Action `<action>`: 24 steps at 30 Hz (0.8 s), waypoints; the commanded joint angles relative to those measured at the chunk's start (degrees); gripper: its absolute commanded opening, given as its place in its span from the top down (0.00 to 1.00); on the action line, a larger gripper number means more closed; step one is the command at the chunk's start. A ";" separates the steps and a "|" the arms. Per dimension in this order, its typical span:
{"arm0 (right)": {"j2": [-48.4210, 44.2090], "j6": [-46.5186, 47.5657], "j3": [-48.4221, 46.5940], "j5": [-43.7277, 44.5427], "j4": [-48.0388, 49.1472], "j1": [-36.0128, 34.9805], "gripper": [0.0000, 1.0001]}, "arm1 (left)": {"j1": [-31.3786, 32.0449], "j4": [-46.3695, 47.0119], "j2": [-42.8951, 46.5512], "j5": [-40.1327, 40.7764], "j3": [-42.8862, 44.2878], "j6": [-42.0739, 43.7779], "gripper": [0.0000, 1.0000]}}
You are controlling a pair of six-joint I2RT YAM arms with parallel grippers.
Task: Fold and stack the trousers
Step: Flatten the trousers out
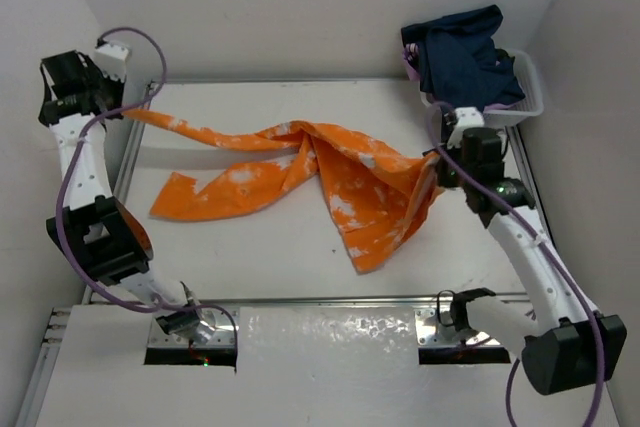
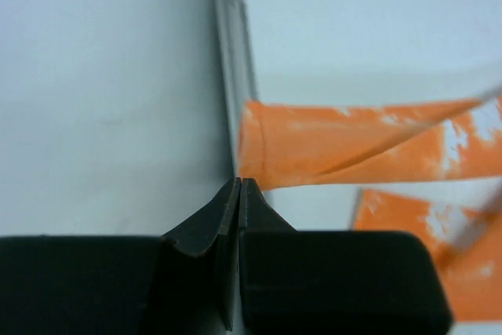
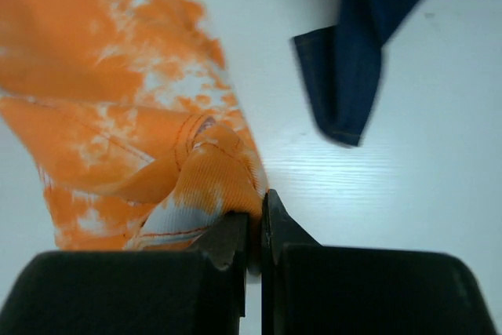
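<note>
Next, my right gripper swings its end of the trousers back toward the white basket (image 1: 527,85) and pulls the trousers tight before folding, because the orange trousers twist where the legs meet (image 1: 308,143).
The orange trousers (image 1: 330,172) with white splotches lie twisted across the table. One leg stretches to the far left corner; the other leg (image 1: 215,192) lies in front of it. My left gripper (image 1: 128,109) is shut at the stretched leg's end. In the left wrist view the leg's (image 2: 329,147) corner meets the closed tips (image 2: 239,183). My right gripper (image 1: 437,169) is shut on a bunched fold at the right end of the trousers. In the right wrist view, ribbed orange cloth (image 3: 212,170) is pinched between the fingers of that gripper (image 3: 257,209).
A white basket (image 1: 530,97) stands at the back right corner with dark navy clothing (image 1: 465,57) heaped in it. A navy flap (image 3: 353,76) hangs down close to my right gripper. A raised rail (image 1: 128,157) edges the table's left side, and walls close in on both sides.
</note>
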State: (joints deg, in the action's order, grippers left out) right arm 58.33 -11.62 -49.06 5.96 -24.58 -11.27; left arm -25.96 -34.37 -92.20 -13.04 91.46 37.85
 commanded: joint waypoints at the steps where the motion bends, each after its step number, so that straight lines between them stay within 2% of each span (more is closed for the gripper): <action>1: 1.52 -0.77 -11.30 -4.18 -0.56 9.40 1.00 | -3.83 1.41 -1.21 -1.02 11.95 -5.93 1.00; 2: 2.49 -1.73 -15.67 -5.59 -0.47 14.21 1.00 | -5.41 1.32 -2.18 -1.55 18.51 -8.20 1.00; 4: 5.82 -2.88 -20.26 -8.93 -0.03 17.75 1.00 | -6.65 0.19 -5.33 -3.65 25.66 -9.63 1.00; 5: 7.05 -4.02 -24.99 -10.25 0.32 20.29 1.00 | -7.09 -0.52 -6.66 -4.27 33.27 -10.07 1.00; 8: 13.98 -6.04 -35.00 -13.51 1.63 22.42 1.00 | -7.09 -1.67 -11.41 -6.03 45.51 -10.51 1.00; 10: 17.16 -8.40 -39.77 -15.61 3.12 22.60 1.00 | -7.09 1.74 -11.51 -7.17 45.57 -11.21 1.00; 11: 18.74 -9.73 -43.89 -17.10 3.83 22.61 1.00 | -7.09 3.24 -10.72 -8.40 43.56 -11.39 1.00; 14: 22.53 -15.34 -44.82 -24.31 7.86 21.91 1.00 | -6.31 4.41 -6.25 -18.66 32.67 -10.79 1.00; 15: 22.19 -16.06 -43.16 -25.37 9.36 21.47 1.00 | -5.26 2.66 -4.15 -23.13 29.94 -8.34 1.00; 16: 20.44 -16.24 -40.96 -25.55 11.98 20.77 1.00 | -1.07 -3.28 -3.25 -23.00 23.74 -1.70 1.00; 17: 19.21 -15.46 -36.59 -25.56 13.05 19.63 1.00 | 1.76 -6.64 -2.38 -21.78 19.76 1.50 0.99; 18: 17.98 -15.11 -34.63 -25.47 13.85 19.27 1.00 | 4.57 -11.90 -0.89 -18.46 15.89 4.92 0.85; 19: 16.05 -14.58 -32.87 -25.29 14.64 19.09 1.00 | 9.21 -13.69 -0.26 -17.47 7.24 10.26 0.76; 20: 15.25 -14.23 -30.42 -24.94 14.56 19.18 1.00 | 10.73 -14.92 0.35 -17.29 2.98 11.88 0.69; 21: 14.54 -13.61 -29.61 -24.77 14.21 19.18 1.00 | 11.62 -14.24 1.23 -17.20 -0.81 12.60 0.56; 22: 13.58 -12.48 -28.30 -24.68 13.34 19.18 1.00 | 12.32 -13.19 1.58 -17.11 -7.54 13.13 0.52; 23: 13.22 -11.94 -27.76 -24.76 12.98 19.18 1.00 | 12.68 -11.96 1.59 -14.67 -10.14 13.22 0.43; 24: 12.87 -11.59 -27.06 -25.03 12.80 19.18 1.00 | 13.03 -8.29 1.07 -12.47 -12.16 12.96 0.39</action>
State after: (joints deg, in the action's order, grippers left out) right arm 75.07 -23.99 -76.23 -17.19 -16.95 7.92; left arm -12.21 -41.89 -92.55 -28.36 84.31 45.17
